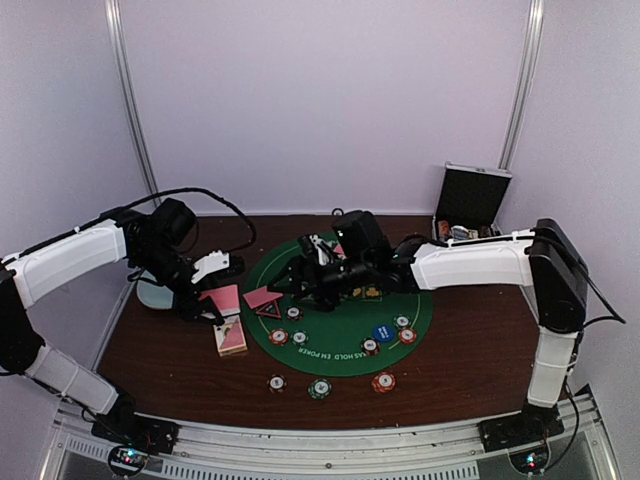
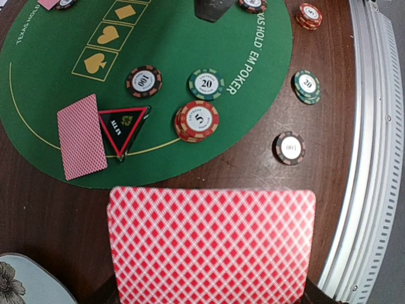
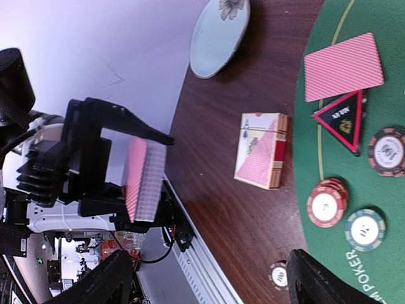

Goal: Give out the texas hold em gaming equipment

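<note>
The deck's loose end [image 1: 233, 297] sticks out from the robot's left gripper toward the open fingers, so the right gripper should go on moving in before it closes on a card [image 3: 147, 180].
My left gripper [image 1: 208, 292] is shut on a deck of red-backed playing cards [image 2: 212, 244], held above the wood left of the green mat [image 1: 345, 352]. In the right wrist view the deck [image 3: 144, 180] stands on edge between the left fingers. My right gripper [image 3: 202, 285] is open and empty over the mat's left part, pointing toward the left arm. One card [image 2: 81, 136] lies face down on the mat beside the black red-edged triangular marker [image 2: 124, 126]. Striped chips [image 2: 197, 120] lie nearby, and a blue button [image 1: 384, 333] sits further right.
A card box [image 3: 262, 150] lies on the wood between deck and mat. Three chips [image 1: 319, 388] sit off the mat near the front edge. A pale blue dish [image 3: 219, 35] is at the left and an open metal case [image 1: 470, 205] at the back right.
</note>
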You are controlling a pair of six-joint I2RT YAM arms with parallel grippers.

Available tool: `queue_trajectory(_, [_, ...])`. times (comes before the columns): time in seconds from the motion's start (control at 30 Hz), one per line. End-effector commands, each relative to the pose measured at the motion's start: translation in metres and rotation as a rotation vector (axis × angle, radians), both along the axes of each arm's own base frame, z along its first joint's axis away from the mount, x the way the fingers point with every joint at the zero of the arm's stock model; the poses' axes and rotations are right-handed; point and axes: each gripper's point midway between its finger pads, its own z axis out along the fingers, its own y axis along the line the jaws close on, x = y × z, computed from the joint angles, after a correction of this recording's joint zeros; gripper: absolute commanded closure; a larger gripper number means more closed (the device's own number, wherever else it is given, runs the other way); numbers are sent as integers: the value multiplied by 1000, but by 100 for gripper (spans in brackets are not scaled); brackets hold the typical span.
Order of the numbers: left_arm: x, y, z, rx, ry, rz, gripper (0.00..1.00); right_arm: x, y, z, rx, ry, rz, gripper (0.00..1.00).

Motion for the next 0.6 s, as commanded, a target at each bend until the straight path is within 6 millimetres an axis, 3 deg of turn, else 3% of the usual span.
queue_trajectory(0.0, [7,-7,14,-47,-19,12,82,-12,32,33,124,-29,44,12])
queue_trajectory(0.27, [9,-9,16,-58,-14,17,82,-23,64,29,158,-15,101,12])
queue_trajectory(0.57, [12,-12,21,-71,-16,24,83,-25,83,28,196,8,119,13])
